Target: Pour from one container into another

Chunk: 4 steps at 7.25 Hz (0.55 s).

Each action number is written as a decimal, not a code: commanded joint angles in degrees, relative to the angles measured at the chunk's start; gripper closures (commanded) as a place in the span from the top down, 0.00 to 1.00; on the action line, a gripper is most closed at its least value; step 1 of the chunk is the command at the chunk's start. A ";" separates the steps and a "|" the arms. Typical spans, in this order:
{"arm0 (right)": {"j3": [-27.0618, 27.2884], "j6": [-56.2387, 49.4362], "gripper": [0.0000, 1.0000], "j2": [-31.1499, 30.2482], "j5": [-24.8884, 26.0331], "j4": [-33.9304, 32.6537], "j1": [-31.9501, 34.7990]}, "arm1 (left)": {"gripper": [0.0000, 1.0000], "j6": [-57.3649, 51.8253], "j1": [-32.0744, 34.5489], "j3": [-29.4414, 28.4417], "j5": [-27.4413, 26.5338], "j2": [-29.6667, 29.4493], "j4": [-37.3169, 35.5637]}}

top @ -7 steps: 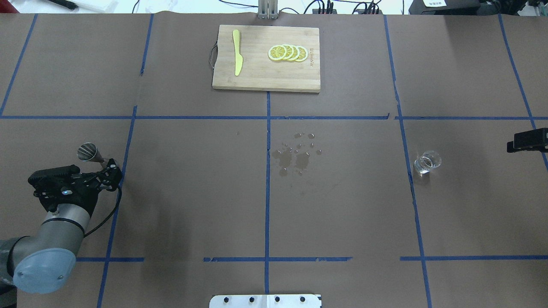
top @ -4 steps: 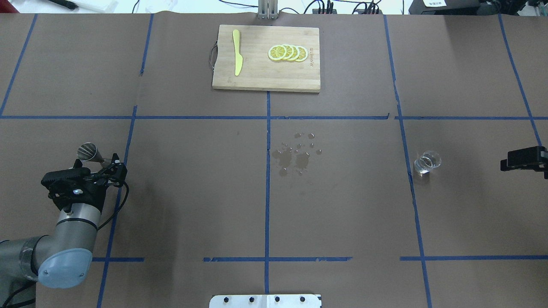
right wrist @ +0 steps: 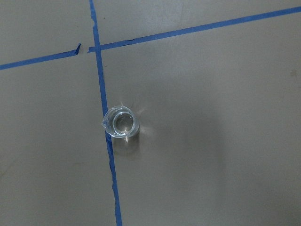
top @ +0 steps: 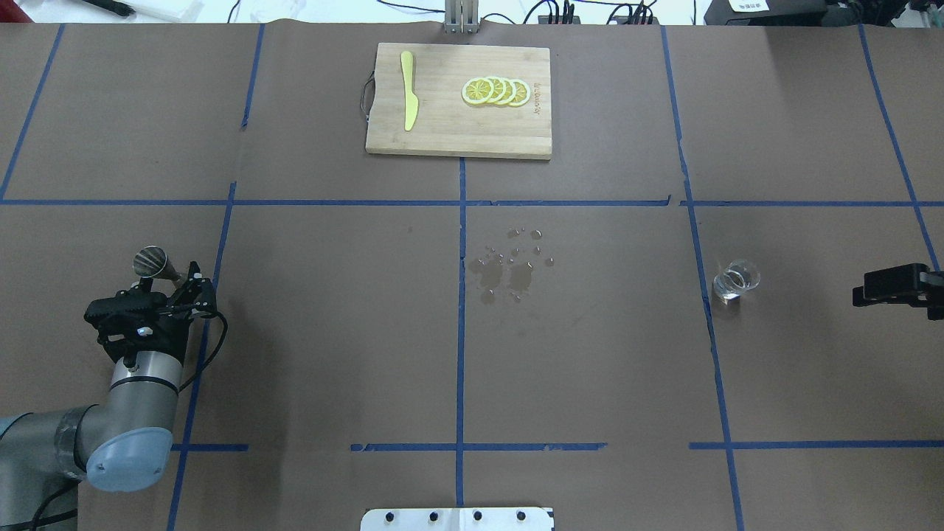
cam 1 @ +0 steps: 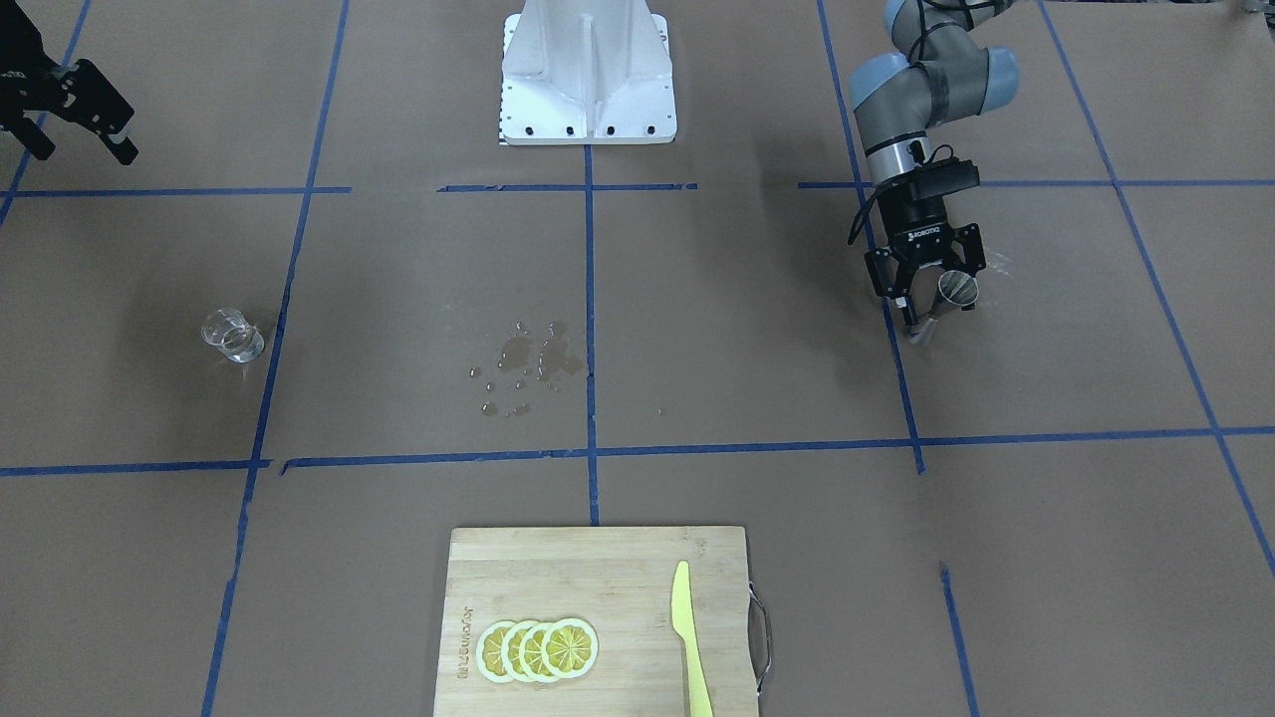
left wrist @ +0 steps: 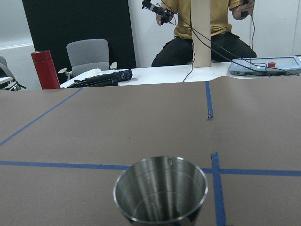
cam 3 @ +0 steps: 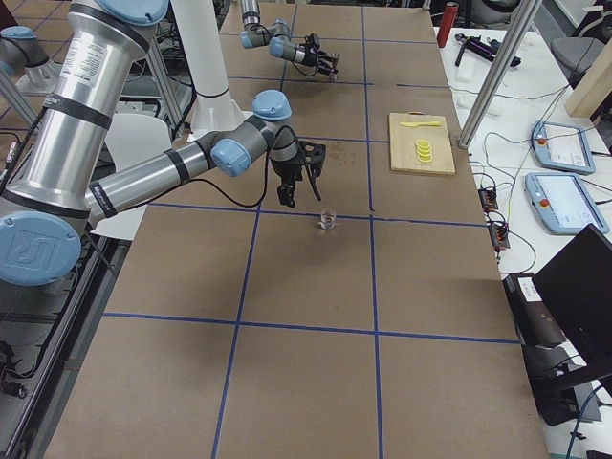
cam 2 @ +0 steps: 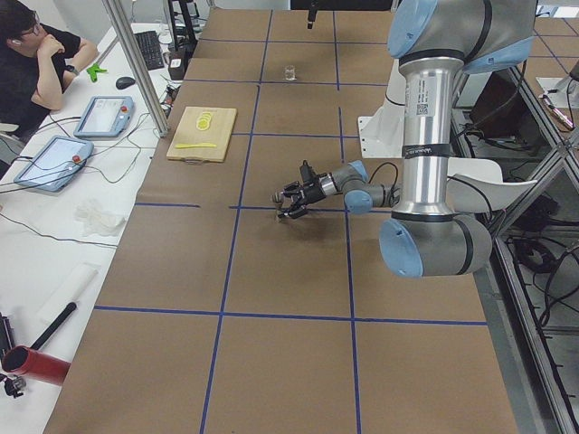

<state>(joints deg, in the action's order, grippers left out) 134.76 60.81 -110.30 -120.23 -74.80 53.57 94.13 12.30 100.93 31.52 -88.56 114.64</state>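
Note:
The jigger shows plain grey walls (left wrist: 160, 189) inside, so its empty upper cone (cam 1: 958, 288) should take in the clear glass cup's water when I carry the jigger over.
The grey metal jigger (top: 150, 260) stands at the table's left, and its open upper cone (left wrist: 160, 190) fills the bottom of the left wrist view. My left gripper (cam 1: 941, 304) is open, with its fingers on either side of the jigger's lower part (cam 1: 959, 287). The clear glass cup (top: 735, 279) stands upright at the right, just beside a blue tape line (right wrist: 121, 124). My right gripper (cam 1: 85, 149) hangs open above the table, to the right of the cup and well apart from it.
A bamboo cutting board (top: 442, 133) at the far middle carries lemon slices (top: 495, 91) and a yellow knife (top: 408, 90). Spilled drops (top: 509, 269) wet the paper at the centre. The robot's white base (cam 1: 588, 70) stands at the near edge.
My left arm has swung rightward and turned at the wrist while its fingers stayed at the jigger. My right gripper has moved leftward toward the glass cup. Neither container moved.

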 commanded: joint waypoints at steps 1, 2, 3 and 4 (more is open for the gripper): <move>0.06 0.10 1.00 0.08 0.00 0.00 -0.40 | 0.51 0.00 0.00 -0.73 -0.05 -0.30 -0.04; -0.02 0.36 1.00 0.08 0.09 0.00 -0.66 | 0.41 0.00 0.00 -0.73 -0.05 -0.39 -0.04; 0.06 0.36 1.00 0.08 0.09 0.00 -0.66 | 0.39 0.00 0.00 -0.82 -0.05 -0.65 0.05; -0.02 0.36 1.00 0.08 0.09 0.00 -0.75 | 0.39 0.00 0.00 -1.26 -0.05 -0.74 0.05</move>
<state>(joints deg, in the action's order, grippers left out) 134.78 61.13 -110.22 -120.16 -74.80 52.94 94.13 12.30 100.04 31.47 -89.12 114.66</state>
